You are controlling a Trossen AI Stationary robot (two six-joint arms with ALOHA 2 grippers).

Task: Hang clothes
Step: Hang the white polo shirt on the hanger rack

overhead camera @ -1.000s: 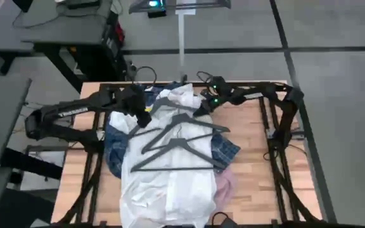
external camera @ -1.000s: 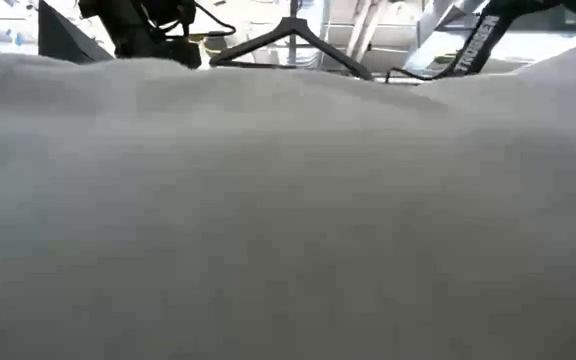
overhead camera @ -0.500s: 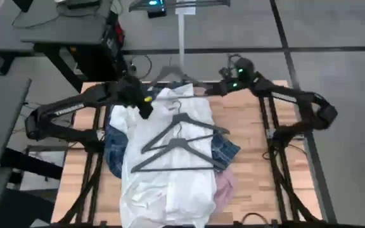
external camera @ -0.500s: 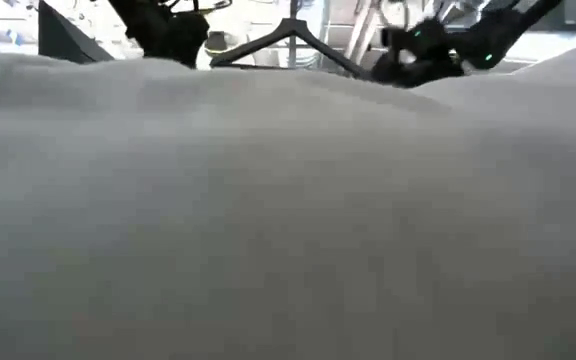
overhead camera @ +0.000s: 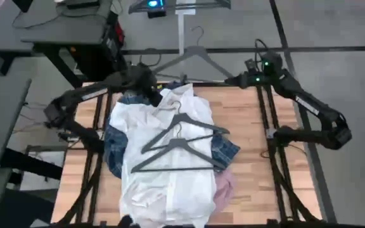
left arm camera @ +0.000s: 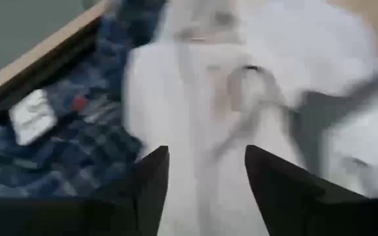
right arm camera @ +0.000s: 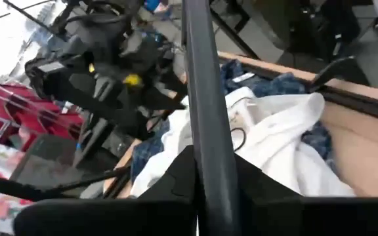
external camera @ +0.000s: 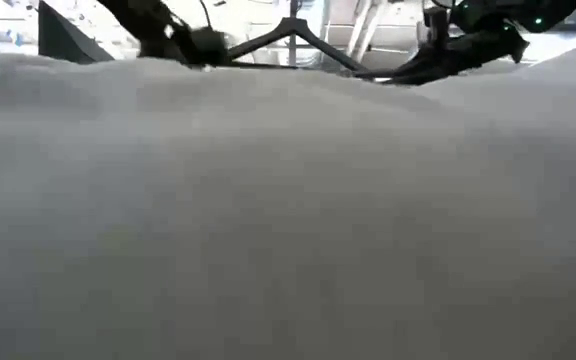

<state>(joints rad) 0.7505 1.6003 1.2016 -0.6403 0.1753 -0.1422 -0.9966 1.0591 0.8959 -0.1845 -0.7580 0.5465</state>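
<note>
The dark hangers (overhead camera: 179, 143) are lying loose across the white shirt's front (overhead camera: 172, 159), so they will slip crooked when the robot lifts and pulls the shirt.
A white shirt (overhead camera: 170, 168) lies spread over a blue plaid shirt (overhead camera: 115, 149) and a pink one (overhead camera: 225, 187) on the wooden table (overhead camera: 249, 152). Two dark hangers (overhead camera: 184, 121) (overhead camera: 173, 155) rest on the white shirt. A third, grey hanger (overhead camera: 192, 60) is in the air over the table's far edge, with my right gripper (overhead camera: 235, 80) shut on it. My left gripper (overhead camera: 151, 95) stands open above the white shirt's collar end (left arm camera: 202, 98), with nothing between its fingers. My right gripper pinches the grey hanger's right arm near its outer end (right arm camera: 205, 154) between its two fingers. The fingers come roughly level from the table's right side. The hanger is lifted clear of the shirts, its hook (overhead camera: 198, 31) pointing beyond the far edge.
A pale upright pole (overhead camera: 181, 35) on a stand rises beyond the far edge, close to the lifted hanger's hook. Dark frame rails (overhead camera: 268, 126) run along both sides of the table. In the low view the white cloth (external camera: 288, 220) fills nearly everything.
My right gripper has risen and gone toward the far right corner, carrying the grey hanger off the pile's far end until it hangs clear of the shirts. My left gripper has shifted a little toward the far edge. The two other hangers have stayed in place.
</note>
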